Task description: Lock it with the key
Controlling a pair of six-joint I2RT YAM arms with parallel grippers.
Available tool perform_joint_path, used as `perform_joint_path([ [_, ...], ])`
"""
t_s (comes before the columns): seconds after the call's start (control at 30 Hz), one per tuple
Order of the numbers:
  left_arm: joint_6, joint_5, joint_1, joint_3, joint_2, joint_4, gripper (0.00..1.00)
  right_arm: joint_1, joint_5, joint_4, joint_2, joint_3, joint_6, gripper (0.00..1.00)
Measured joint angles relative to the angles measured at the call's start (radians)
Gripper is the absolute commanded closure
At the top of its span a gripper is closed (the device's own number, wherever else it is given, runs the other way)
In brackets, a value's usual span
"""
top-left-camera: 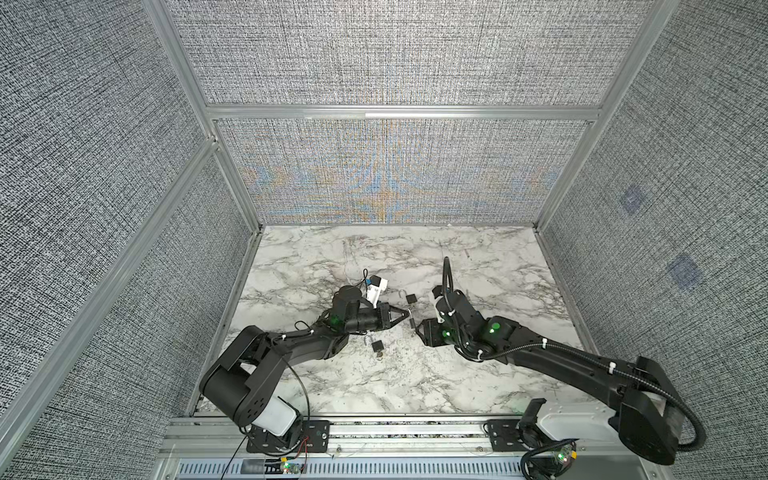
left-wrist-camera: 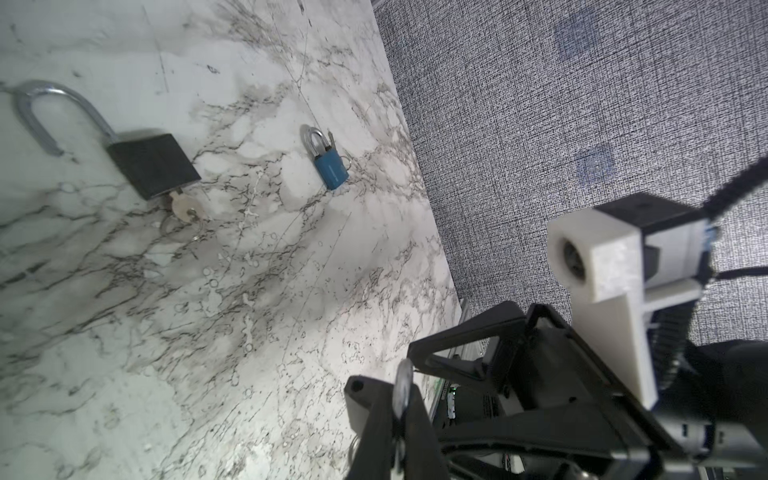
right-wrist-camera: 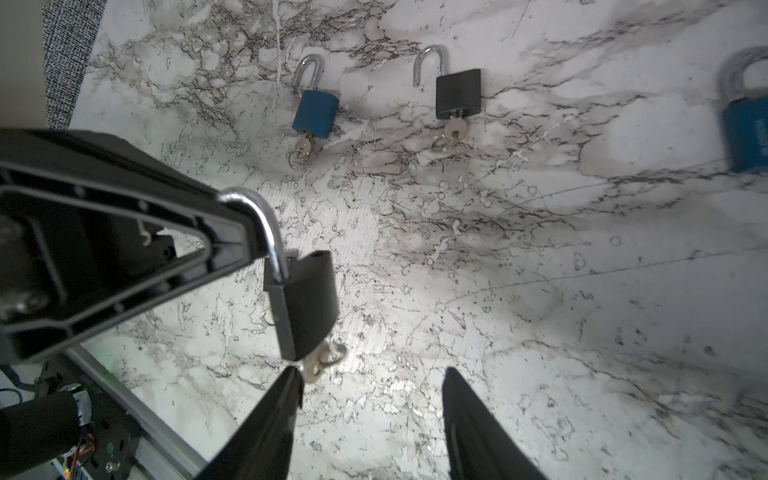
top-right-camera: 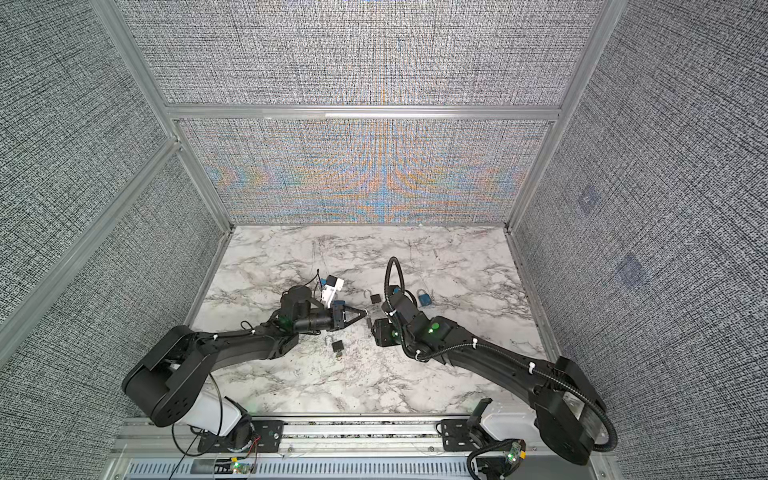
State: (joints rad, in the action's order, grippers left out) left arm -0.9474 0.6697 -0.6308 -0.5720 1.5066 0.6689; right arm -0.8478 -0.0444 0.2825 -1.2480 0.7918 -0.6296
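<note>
I should take the padlock's body (right-wrist-camera: 308, 306) by its flat sides with my right gripper to free the shackle, because my left gripper is holding the black padlock by its open shackle (right-wrist-camera: 272, 230).
A black padlock (right-wrist-camera: 307, 303) hangs in the air over the marble table (top-left-camera: 457, 374), its silver shackle (right-wrist-camera: 266, 224) open. My left gripper (left-wrist-camera: 399, 390) is shut on that shackle (left-wrist-camera: 403, 382) and holds the lock up. In both top views the held padlock (top-left-camera: 412, 322) (top-right-camera: 368, 322) sits between the two grippers near the table's middle. The key (right-wrist-camera: 316, 365) sticks out of the lock's underside with its ring. My right gripper (right-wrist-camera: 372, 388) is open just under it, and one fingertip (right-wrist-camera: 291, 386) is right beside the key's head.
An open black padlock (top-left-camera: 409, 298) lies behind the grippers and another with its key (top-left-camera: 376, 345) in front of them. A shut blue padlock (top-right-camera: 424, 298) lies behind the right arm. An open blue padlock (right-wrist-camera: 314, 114) lies beside the open black one (right-wrist-camera: 457, 93).
</note>
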Motion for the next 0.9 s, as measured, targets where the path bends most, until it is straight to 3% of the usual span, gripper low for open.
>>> perform_joint_path([
  [0.2,-0.017,-0.104,-0.017,-0.014,-0.073,-0.065,1.00,-0.016,-0.006,-0.108,0.056,-0.072,0.022,0.47],
  [0.4,-0.023,-0.171,-0.028,-0.026,-0.118,-0.117,1.00,-0.023,-0.032,-0.181,0.021,-0.044,0.052,0.51],
  [0.9,-0.019,-0.226,-0.035,-0.047,-0.170,-0.176,1.00,-0.030,-0.052,-0.260,-0.069,0.022,0.093,0.69],
])
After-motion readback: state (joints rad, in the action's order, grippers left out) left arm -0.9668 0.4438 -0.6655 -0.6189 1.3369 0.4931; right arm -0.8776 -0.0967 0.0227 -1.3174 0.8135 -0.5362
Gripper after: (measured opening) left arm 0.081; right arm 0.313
